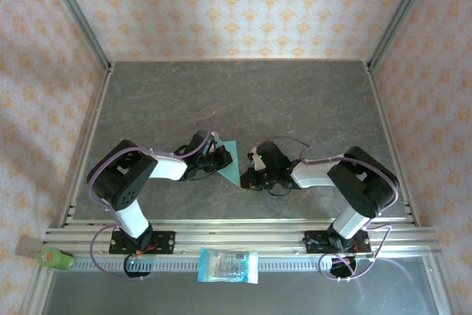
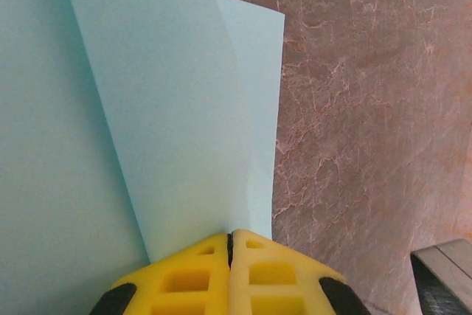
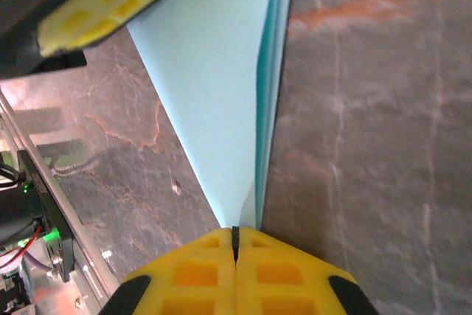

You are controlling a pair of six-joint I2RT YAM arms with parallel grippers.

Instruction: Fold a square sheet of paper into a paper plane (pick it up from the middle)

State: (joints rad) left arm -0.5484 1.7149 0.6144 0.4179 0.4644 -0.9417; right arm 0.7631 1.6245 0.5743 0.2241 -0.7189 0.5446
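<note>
The layers stand open along the folded edge (image 3: 266,86) above the pointed end. My right gripper should go back onto the wider part of the paper (image 3: 217,86) and press there.
The square sheet of paper (image 1: 231,157), light teal and folded into layered triangular flaps, is held on the table by my left gripper. In the left wrist view the paper (image 2: 147,123) rises from my left gripper (image 2: 230,240), whose yellow fingers are pressed shut on its lower edge. My right gripper (image 3: 235,232) is shut, empty, at the narrow pointed end of the paper (image 3: 221,94), with a darker folded edge running along the paper's right side. From above, the left gripper (image 1: 218,154) and right gripper (image 1: 249,175) sit close together at opposite ends of the paper.
The grey marble table (image 1: 243,101) has metal rails along its sides and patterned walls around it. A blue-and-white printed packet (image 1: 228,265) lies on the front rail between the arm bases. A green object (image 1: 55,258) lies at the front left corner.
</note>
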